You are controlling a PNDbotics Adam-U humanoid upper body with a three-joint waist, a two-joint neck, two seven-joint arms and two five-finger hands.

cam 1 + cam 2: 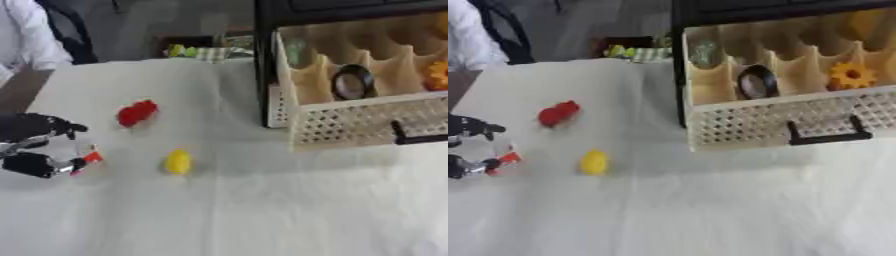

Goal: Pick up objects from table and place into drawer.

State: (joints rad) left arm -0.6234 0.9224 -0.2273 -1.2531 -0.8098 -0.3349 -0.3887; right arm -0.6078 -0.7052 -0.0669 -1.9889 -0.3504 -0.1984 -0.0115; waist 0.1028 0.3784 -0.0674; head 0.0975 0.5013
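Note:
The small red and white thing will sit tilted when I lower it in, because the drawer's compartments have wavy raised dividers.
My left hand (31, 145) comes in at the left edge, low over the table, its fingers spread apart in a wide C. A small red and white thing (88, 157) lies at the tip of its lower digit, while the upper fingers stay apart from it. To the right of it a yellow, egg-like object (178, 161) lies on the cloth. A red lumpy object (137, 112) sits farther back. The beige perforated drawer (745, 122) stands pulled out at the upper right, with a black handle (826, 134). My right hand shows in no view.
Inside the drawer's compartments are a roll of black tape (756, 82), an orange gear-shaped piece (850, 75) and a clear item (703, 52). The black cabinet frame (262, 65) rises left of the drawer. A checked cloth and yellow-green items (197, 51) lie beyond the table's far edge.

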